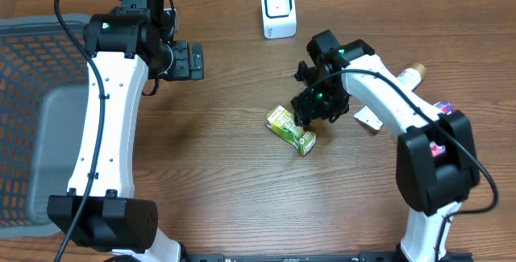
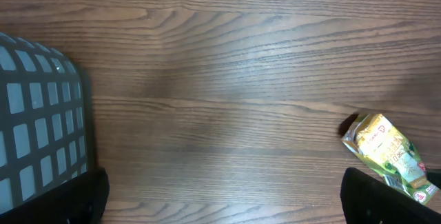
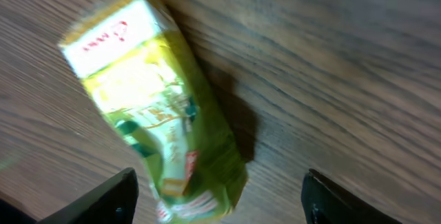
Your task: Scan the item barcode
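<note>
Only the packet's near end (image 1: 305, 143) is between the open fingers of my right gripper. Next, I move lower and farther over the packet (image 1: 291, 130) before I lift it to the scanner.
The item, a green and yellow packet (image 1: 287, 126), lies flat on the wooden table near the middle. My right gripper (image 1: 313, 110) hovers just over its right end. In the right wrist view the packet (image 3: 155, 103) lies loose between the spread fingertips of the right gripper (image 3: 219, 202), which is open and touches nothing. The white scanner (image 1: 278, 10) stands at the back of the table. My left gripper (image 1: 192, 60) hangs open over bare wood to the left. The left wrist view has the left gripper (image 2: 226, 200) with nothing between its fingers and the packet (image 2: 388, 155) at the right edge.
A grey mesh basket (image 1: 36, 109) fills the left side, and its corner (image 2: 38, 134) appears in the left wrist view. A corked bottle (image 1: 409, 75), a white pack (image 1: 369, 118) and a small purple item (image 1: 442, 106) lie behind the right arm.
</note>
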